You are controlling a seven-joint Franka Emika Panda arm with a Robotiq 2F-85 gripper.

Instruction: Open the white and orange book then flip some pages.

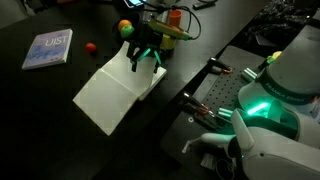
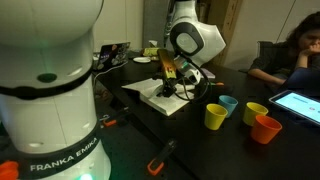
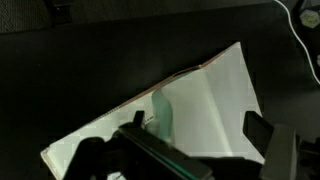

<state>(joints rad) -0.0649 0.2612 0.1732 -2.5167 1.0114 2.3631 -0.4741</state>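
Next, my gripper lifts the curled page [image 3: 163, 113] standing up between its fingers and sweeps it over onto the facing page [image 1: 103, 100], since a further push would only buckle it.
The white and orange book [image 1: 112, 92] lies open on the black table, with its plain white pages [image 3: 215, 100] facing up. A thin orange edge of the cover shows along the top of the pages in the wrist view. It also shows in an exterior view [image 2: 163, 99]. My gripper [image 1: 146, 57] hangs low over the far end of the open book, also seen in an exterior view [image 2: 168, 84]. In the wrist view my gripper [image 3: 197, 125] is open, its two fingers spread wide over the pages. A page near the left finger looks slightly curled up.
A thin blue-white "UIST" book [image 1: 48, 48], a small red ball [image 1: 90, 47] and a multicoloured toy [image 1: 125, 28] lie beyond the book. Several cups [image 2: 216, 117] stand beside it. A person [image 2: 295, 55] sits with a tablet [image 2: 300, 103].
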